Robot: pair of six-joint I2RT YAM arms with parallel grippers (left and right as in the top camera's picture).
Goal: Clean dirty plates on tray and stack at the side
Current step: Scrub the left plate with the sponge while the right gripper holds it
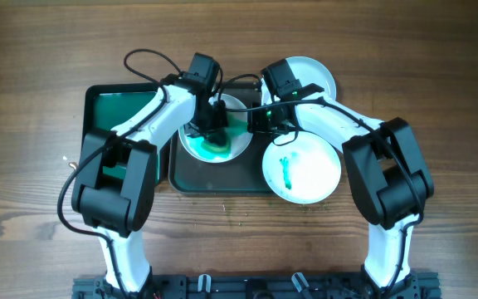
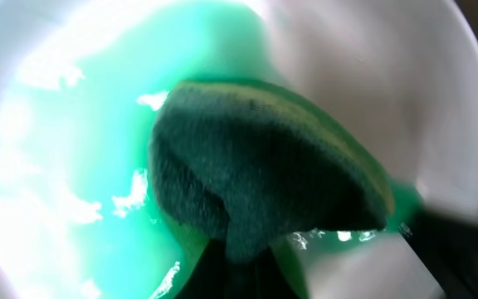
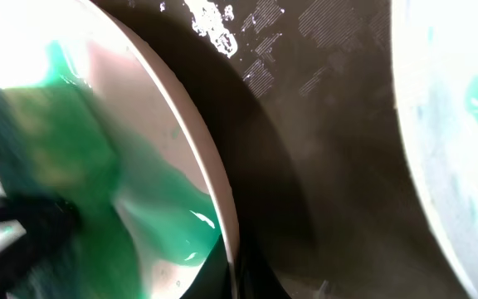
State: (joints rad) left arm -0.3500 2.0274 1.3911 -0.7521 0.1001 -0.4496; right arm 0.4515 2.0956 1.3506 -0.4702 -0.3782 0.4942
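Green film (image 1: pixel 236 127) still covers the plate next to my right gripper, and the sponge is at the plate's middle. My left gripper should wipe the sponge toward the held rim (image 1: pixel 246 143).
A white plate (image 1: pixel 237 143) smeared with teal-green lies on the dark tray (image 1: pixel 222 180). My left gripper (image 1: pixel 214 126) is shut on a dark green sponge (image 2: pixel 264 166) that presses into the wet green film on this plate (image 2: pixel 56 149). My right gripper (image 1: pixel 261 119) is shut on the same plate's right rim (image 3: pixel 218 178), the edge running between its jaws. A second plate (image 1: pixel 305 170) with a teal streak overlaps the tray's right edge. A third, clean-looking plate (image 1: pixel 315 73) sits at the back right, partly under the right arm.
A narrow green tray (image 1: pixel 110 106) lies left of the dark tray, partly covered by the left arm. Bare wooden table (image 1: pixel 23 124) surrounds everything. In the right wrist view the dark tray floor (image 3: pixel 322 133) separates the held plate from the second plate (image 3: pixel 451 141).
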